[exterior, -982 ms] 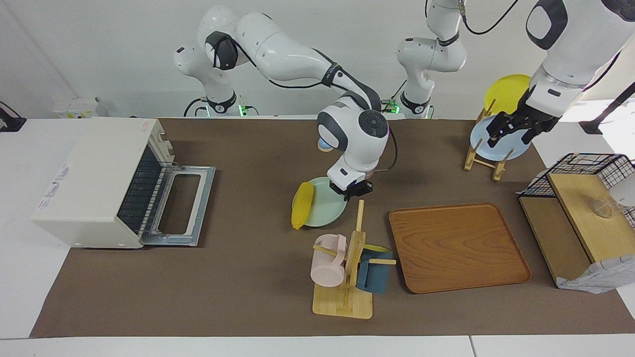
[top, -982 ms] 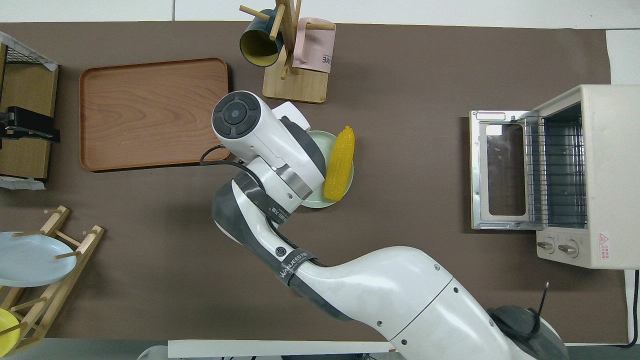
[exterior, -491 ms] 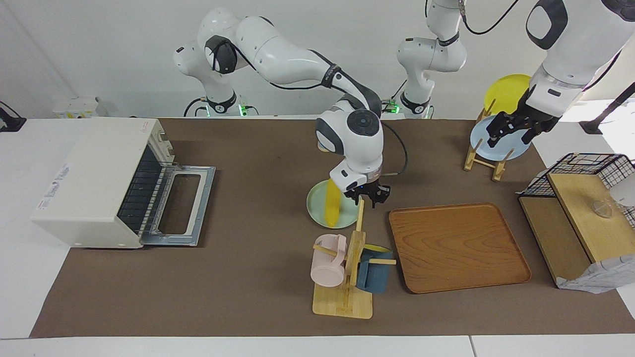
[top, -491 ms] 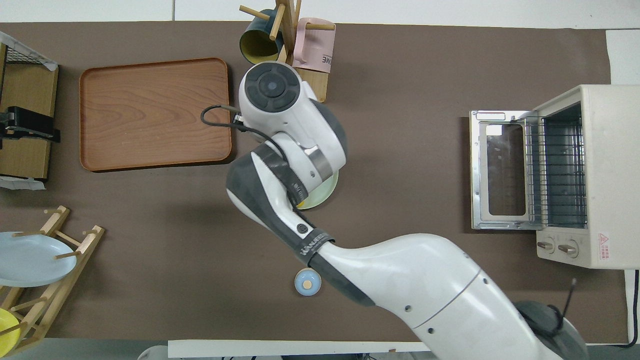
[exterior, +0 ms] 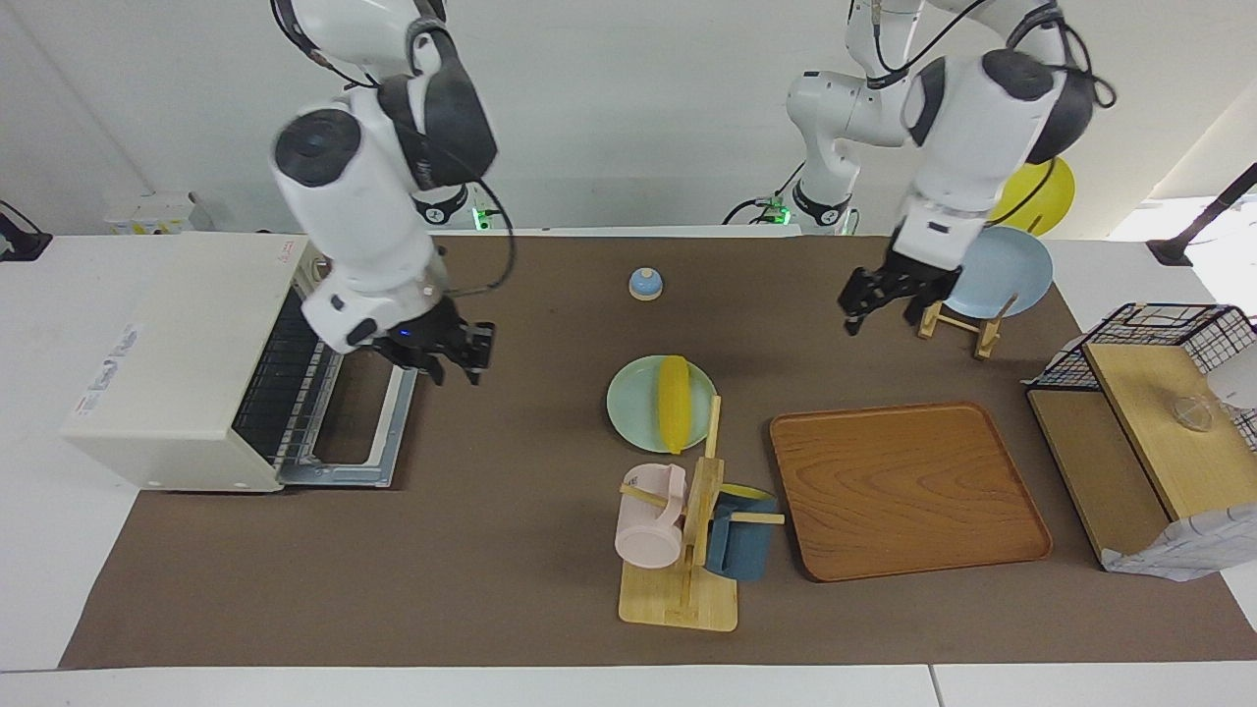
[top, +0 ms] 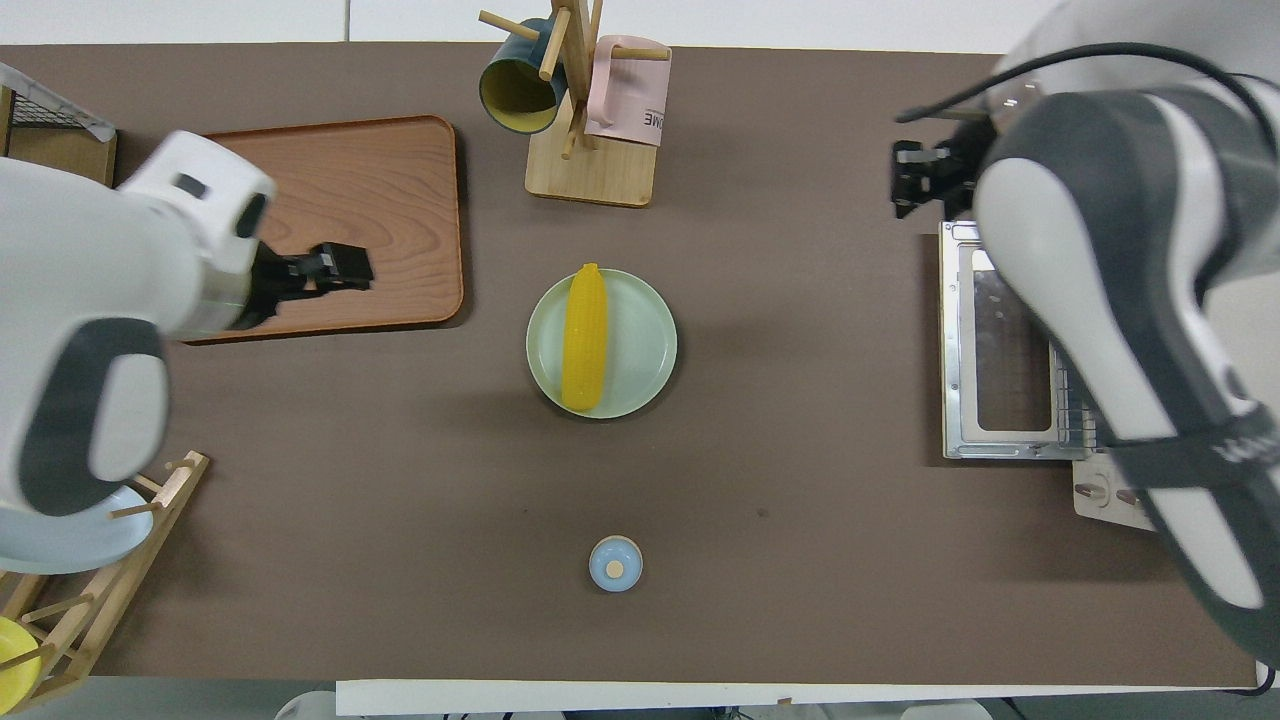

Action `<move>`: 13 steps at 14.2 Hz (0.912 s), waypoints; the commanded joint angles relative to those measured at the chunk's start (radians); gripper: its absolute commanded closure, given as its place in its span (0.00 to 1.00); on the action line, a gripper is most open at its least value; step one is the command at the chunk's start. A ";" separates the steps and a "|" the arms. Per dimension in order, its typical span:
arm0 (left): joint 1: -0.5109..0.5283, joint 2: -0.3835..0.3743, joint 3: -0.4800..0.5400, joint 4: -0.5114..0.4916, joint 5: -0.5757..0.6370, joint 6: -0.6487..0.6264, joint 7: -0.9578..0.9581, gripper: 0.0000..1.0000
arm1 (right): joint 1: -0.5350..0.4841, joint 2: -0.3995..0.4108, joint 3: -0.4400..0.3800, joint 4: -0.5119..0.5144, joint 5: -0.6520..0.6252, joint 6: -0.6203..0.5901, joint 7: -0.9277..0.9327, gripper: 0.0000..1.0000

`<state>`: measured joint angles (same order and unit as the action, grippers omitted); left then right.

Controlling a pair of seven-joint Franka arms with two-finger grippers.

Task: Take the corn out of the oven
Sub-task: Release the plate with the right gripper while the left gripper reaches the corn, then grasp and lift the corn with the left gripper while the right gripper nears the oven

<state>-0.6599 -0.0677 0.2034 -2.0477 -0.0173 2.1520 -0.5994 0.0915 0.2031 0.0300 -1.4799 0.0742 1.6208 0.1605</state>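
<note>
My right gripper is far from the wooden tray [top: 381, 198], so next my left gripper picks the corn [top: 585, 340] up off the plate and takes the corn to the tray.
The yellow corn [exterior: 674, 390] lies across the middle of a pale green plate [exterior: 628, 407] on the mat, also in the overhead view [top: 585, 338]. The cream-white oven [exterior: 187, 353] stands at the right arm's end of the table. Its glass door [exterior: 363, 412] is dropped open and its rack is bare. My right gripper [exterior: 452, 363] hangs open and empty over the oven door, also in the overhead view [top: 920, 180]. My left gripper [exterior: 884, 309] is raised, open and empty, next to the dish rack, over the wooden tray in the overhead view [top: 340, 268].
A mug tree [exterior: 687, 530] with a pink and a blue mug stands just farther from the robots than the plate. A wooden tray [exterior: 903, 486] lies beside it. A small blue knob [exterior: 645, 284], a dish rack with plates [exterior: 992, 280] and a wire basket [exterior: 1159, 339] are also here.
My right arm left the plate, rose and swung over the oven door. The corn went from the plate's edge to its middle. My left arm moved toward the table's middle.
</note>
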 commanded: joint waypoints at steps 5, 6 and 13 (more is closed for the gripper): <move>-0.240 0.331 0.001 0.040 -0.019 0.307 -0.238 0.00 | -0.013 -0.153 0.031 -0.523 -0.047 0.344 0.020 1.00; -0.260 0.371 0.002 0.040 -0.026 0.346 -0.241 0.00 | -0.010 -0.104 0.031 -0.519 -0.088 0.362 0.033 1.00; -0.241 0.410 0.002 0.108 -0.030 0.288 -0.197 1.00 | 0.031 0.013 0.031 -0.583 -0.280 0.516 0.201 1.00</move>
<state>-0.9101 0.3506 0.1955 -1.9844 -0.0323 2.5134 -0.8295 0.1285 0.2100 0.0586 -2.0388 -0.1833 2.1039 0.3295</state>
